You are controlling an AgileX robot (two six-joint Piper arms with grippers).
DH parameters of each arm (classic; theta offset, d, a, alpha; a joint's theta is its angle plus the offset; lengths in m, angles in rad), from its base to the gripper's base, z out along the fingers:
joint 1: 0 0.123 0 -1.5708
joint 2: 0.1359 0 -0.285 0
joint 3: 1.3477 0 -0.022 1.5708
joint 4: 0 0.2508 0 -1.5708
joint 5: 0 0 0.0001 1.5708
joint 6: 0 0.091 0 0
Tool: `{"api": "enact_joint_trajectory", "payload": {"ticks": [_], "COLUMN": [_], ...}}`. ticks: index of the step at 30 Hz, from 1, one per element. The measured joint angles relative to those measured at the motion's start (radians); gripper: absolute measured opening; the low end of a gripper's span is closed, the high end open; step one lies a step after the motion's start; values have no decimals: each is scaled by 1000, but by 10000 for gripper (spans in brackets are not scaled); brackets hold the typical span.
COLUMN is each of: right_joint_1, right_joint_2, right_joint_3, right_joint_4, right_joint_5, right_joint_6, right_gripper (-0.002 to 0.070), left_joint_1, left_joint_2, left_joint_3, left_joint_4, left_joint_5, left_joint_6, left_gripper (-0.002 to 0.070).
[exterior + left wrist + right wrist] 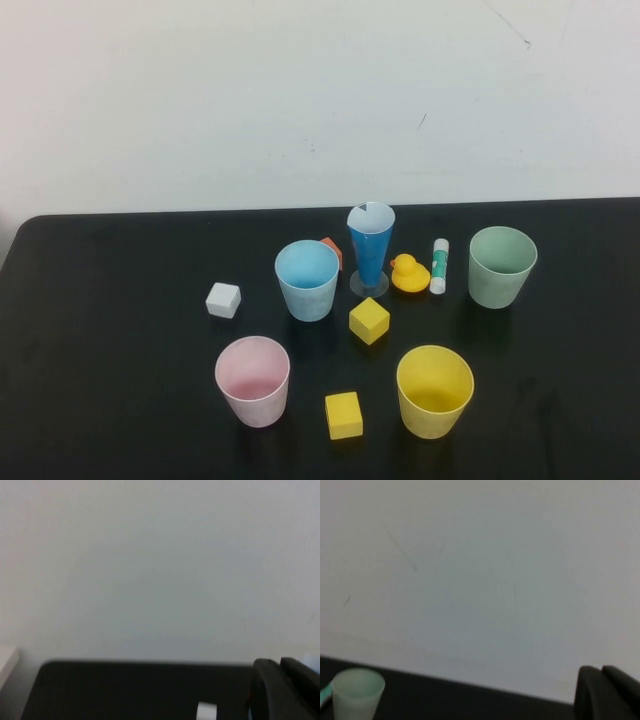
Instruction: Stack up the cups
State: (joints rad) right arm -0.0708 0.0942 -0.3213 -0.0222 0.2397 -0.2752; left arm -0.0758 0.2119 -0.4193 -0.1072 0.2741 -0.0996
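Note:
The pink cup (253,381) gets narrower toward its base (259,416). It will sink into the blue cup with the pink cup's rim sticking out when I lower it.
Four cups stand upright and apart on the black table (110,300): light blue (307,279) at the centre, sage green (501,266) at the right, pink (252,380) at the front left, yellow (434,390) at the front right. Neither arm shows in the high view. My left gripper (277,662) shows only in the left wrist view, raised, fingers together and empty. My right gripper (600,669) shows only in the right wrist view, raised, fingers together and empty. The green cup also shows in the right wrist view (357,692).
A tall dark-blue cone (370,247) on a clear base stands to the right of the blue cup, with an orange block (332,250), a yellow duck (408,274) and a glue stick (439,265) nearby. A white cube (223,300) and two yellow cubes (369,320) (343,415) lie between the cups.

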Motion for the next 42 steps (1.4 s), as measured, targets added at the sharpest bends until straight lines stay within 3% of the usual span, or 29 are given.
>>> {"api": "enact_joint_trajectory", "payload": {"ticks": [4, 14, 17, 22, 25, 32, 38, 42], "right_joint_1": [0, 0, 0, 0, 0, 0, 0, 0], "right_joint_2": [98, 276, 293, 293, 293, 293, 293, 293], "right_joint_3": [-14, 9, 11, 11, 11, 11, 11, 11], "right_joint_4": [2, 40, 85, 105, 112, 118, 120, 122], "right_joint_5": [108, 203, 191, 180, 178, 178, 178, 178], "right_joint_6": [-28, -228, -235, -242, -244, -244, -244, -244], "right_gripper": [-1, -1, -1, -1, -1, -1, -1, -1], "left_joint_1": [0, 0, 0, -9, -55, -145, -162, -162], "left_joint_2": [206, 693, 828, 1033, 1168, 1402, 1553, 1626], "left_joint_3": [-102, -259, -310, -407, -472, -584, -630, -636], "left_joint_4": [-1, -76, -159, -351, -384, -380, -353, -349], "left_joint_5": [181, 249, 253, 317, 337, 306, 266, 248], "left_joint_6": [100, 322, 393, 568, 650, 714, 716, 718], "left_gripper": [-2, 10, 118, 436, 512, 519, 517, 461]}}
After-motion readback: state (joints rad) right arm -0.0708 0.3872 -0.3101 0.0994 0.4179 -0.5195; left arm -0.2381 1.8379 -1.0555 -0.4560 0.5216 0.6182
